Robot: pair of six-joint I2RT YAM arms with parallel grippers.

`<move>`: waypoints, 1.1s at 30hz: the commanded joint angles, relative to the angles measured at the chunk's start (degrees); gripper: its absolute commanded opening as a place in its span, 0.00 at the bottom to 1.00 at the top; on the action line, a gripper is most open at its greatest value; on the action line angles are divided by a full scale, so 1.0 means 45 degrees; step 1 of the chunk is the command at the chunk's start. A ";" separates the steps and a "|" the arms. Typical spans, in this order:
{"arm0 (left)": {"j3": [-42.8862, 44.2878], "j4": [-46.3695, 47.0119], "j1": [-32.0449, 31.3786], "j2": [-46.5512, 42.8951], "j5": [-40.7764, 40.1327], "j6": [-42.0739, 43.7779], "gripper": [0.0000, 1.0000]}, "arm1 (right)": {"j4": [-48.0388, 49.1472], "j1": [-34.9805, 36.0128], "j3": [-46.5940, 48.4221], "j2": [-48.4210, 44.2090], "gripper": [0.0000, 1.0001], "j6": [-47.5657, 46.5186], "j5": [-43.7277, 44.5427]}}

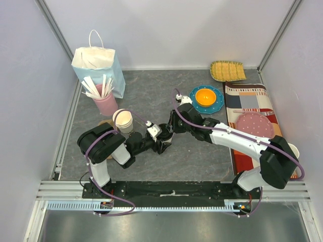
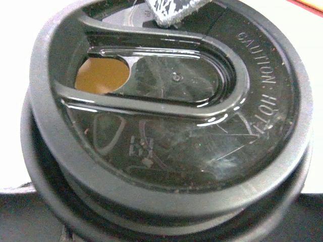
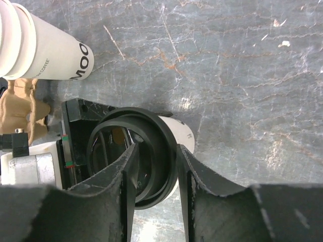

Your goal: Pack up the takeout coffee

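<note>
The open fingers of the robot's right gripper are on both sides of the lid's rim (image 3: 169,145), so the robot should raise them clear, close them and push down on the lid's top (image 3: 114,154) before it packs the coffee.
The takeout coffee (image 3: 184,132), a white paper cup with a black lid (image 2: 171,126), is held upright. Its lid faces the left wrist camera and fills that view, with a brown sip hole at the upper left. My left gripper (image 1: 157,138) is shut on the cup, and its fingers are hidden behind the lid. My right gripper (image 3: 154,151) is open and straddles the lid's rim. One of its fingers (image 3: 111,176) stands in front of the lid's face and the other (image 3: 202,181) is by the rim on the cup's side. From above, both grippers cover the cup.
Stacked lidless paper cups (image 1: 122,121) stand just left of the grippers. A pink cup of white sticks (image 1: 104,103) and a paper bag (image 1: 98,65) stand at the back left. A blue plate with an orange bowl (image 1: 206,98), a woven tray (image 1: 228,70) and a striped cloth (image 1: 252,101) lie to the right.
</note>
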 commanded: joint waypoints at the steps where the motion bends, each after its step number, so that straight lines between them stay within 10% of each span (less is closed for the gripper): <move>1: 0.0080 0.3869 0.0086 0.0292 -0.0306 0.0143 0.68 | -0.1081 0.0121 -0.0261 0.0242 0.39 0.0215 0.0033; 12: 0.0061 0.3888 0.0223 0.0175 -0.0054 0.0142 0.83 | 0.0129 0.0140 -0.1513 0.0457 0.21 0.0822 -0.0633; 26: 0.0138 0.3869 0.0281 -0.0040 -0.0170 0.0709 0.85 | -0.0612 0.0453 -0.0204 0.0164 0.31 -0.0232 0.0031; 33: 0.0119 0.3869 0.0301 0.0019 0.0104 0.0903 0.80 | -0.0866 0.0766 0.0146 0.0086 0.51 -0.0799 0.0186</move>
